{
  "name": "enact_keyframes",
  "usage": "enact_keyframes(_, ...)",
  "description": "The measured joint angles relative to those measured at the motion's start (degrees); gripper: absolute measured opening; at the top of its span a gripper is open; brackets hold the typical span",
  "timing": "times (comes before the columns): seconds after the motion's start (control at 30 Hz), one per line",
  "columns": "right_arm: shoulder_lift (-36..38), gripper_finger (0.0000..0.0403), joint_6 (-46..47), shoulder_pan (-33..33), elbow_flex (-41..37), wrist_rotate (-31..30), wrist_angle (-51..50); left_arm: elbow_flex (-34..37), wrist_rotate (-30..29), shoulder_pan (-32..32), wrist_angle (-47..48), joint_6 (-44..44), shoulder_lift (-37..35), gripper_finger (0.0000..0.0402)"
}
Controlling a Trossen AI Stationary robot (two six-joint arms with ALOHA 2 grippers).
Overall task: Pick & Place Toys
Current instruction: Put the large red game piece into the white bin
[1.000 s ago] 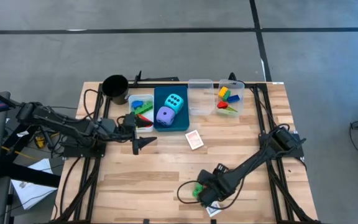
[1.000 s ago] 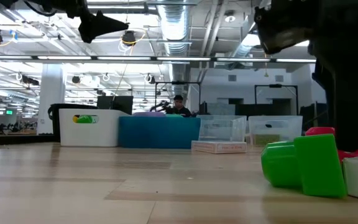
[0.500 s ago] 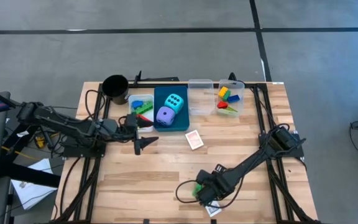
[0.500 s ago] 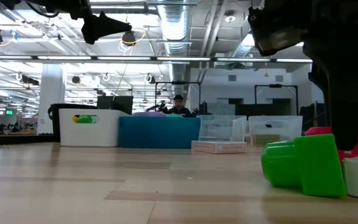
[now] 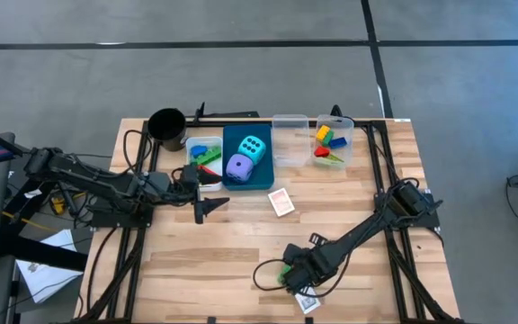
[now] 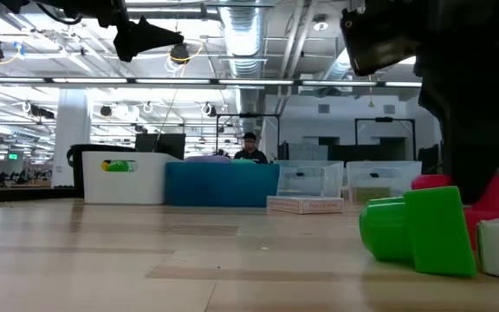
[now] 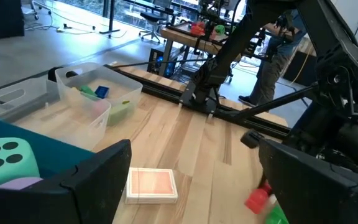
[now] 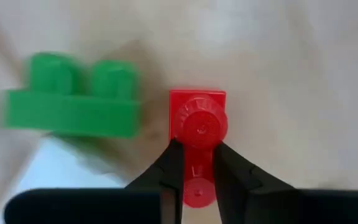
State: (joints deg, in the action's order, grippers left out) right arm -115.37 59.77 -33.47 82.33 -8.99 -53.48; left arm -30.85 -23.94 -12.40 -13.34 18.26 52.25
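Only the fingertips of my right gripper pinch the red brick, so it will slip out and land over on the left [image 5: 190, 284], where my left gripper should pick it up.
A red brick [image 8: 197, 127] lies near the table's front edge, beside a green brick [image 8: 70, 102] and a white card [image 8: 73, 168]. My right gripper [image 8: 196, 155] points down over it and is shut on it; in the high view the gripper [image 5: 295, 273] hides the red brick. My left gripper [image 5: 207, 209] hangs open above the table by the white bin [image 5: 203, 160], with nothing between its fingers. The blue bin [image 5: 246, 157] holds a cyan die [image 5: 254, 147] and a purple die [image 5: 238, 166]. My right gripper pinches the red brick between its two fingers [image 8: 169, 165], on the brick's two long sides [image 8: 196, 163] near one end. The fingers come from above and point down. The brick sits low by the green brick [image 6: 414, 230]; I cannot tell whether it is off the table.
A black cup [image 5: 166, 126] stands at the far left. Two clear bins [image 5: 290, 139] [image 5: 334, 144] stand right of the blue one, the right one with bricks in it. A deck of cards [image 5: 281, 202] lies mid-table, another card [image 5: 308, 304] at the front edge.
In the low view the dark finger of my right gripper has swung in against the red brick, and more of that brick now shows behind the green one. My left gripper has kept still.
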Motion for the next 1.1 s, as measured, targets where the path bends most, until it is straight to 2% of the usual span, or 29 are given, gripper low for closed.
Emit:
enact_keyframes(0.1, 0.00, 0.0050, -0.62, 0.28, 1.66, -4.25, -4.95, 0.00, 0.00, 0.00, -0.04, 0.00, 0.00, 0.0346)
enact_keyframes(0.17, 0.03, 0.0044, -1.14, 0.25, 3.79, -10.01, -7.76, 0.00, 0.00, 0.00, -0.19, 0.00, 0.00, 0.0346)
enact_keyframes(0.3, 0.04, 0.0001, -1.82, -0.36, 9.04, -20.70, -13.05, 0.00, 0.00, 0.00, -1.77, 0.01, 0.00, 0.0346)
enact_keyframes(0.47, 0.13, 0.0004, -6.13, -2.07, 14.25, -34.61, -14.84, 0.00, -0.02, 0.00, -2.00, 0.77, 0.67, 0.0346)
enact_keyframes(0.7, 0.17, 0.0002, -9.44, -2.93, 17.24, -47.34, -15.19, 0.00, 1.16, -0.74, -0.04, 4.35, 8.75, 0.0346)
enact_keyframes(0.87, 0.17, 0.0001, -13.36, -2.77, 17.24, -49.70, -15.57, 0.00, 9.24, -1.26, 8.34, 7.21, 18.25, 0.0346)
enact_keyframes(1.0, 0.17, 0.0000, -16.30, -1.93, 17.24, -49.86, -15.56, 0.00, 10.42, -3.27, 17.12, 14.40, 26.21, 0.0334)
enact_keyframes(1.1, 0.17, 0.0000, -17.70, -0.97, 17.24, -51.31, -16.03, 0.00, 12.04, -4.58, 16.83, 15.05, 31.15, 0.0318)
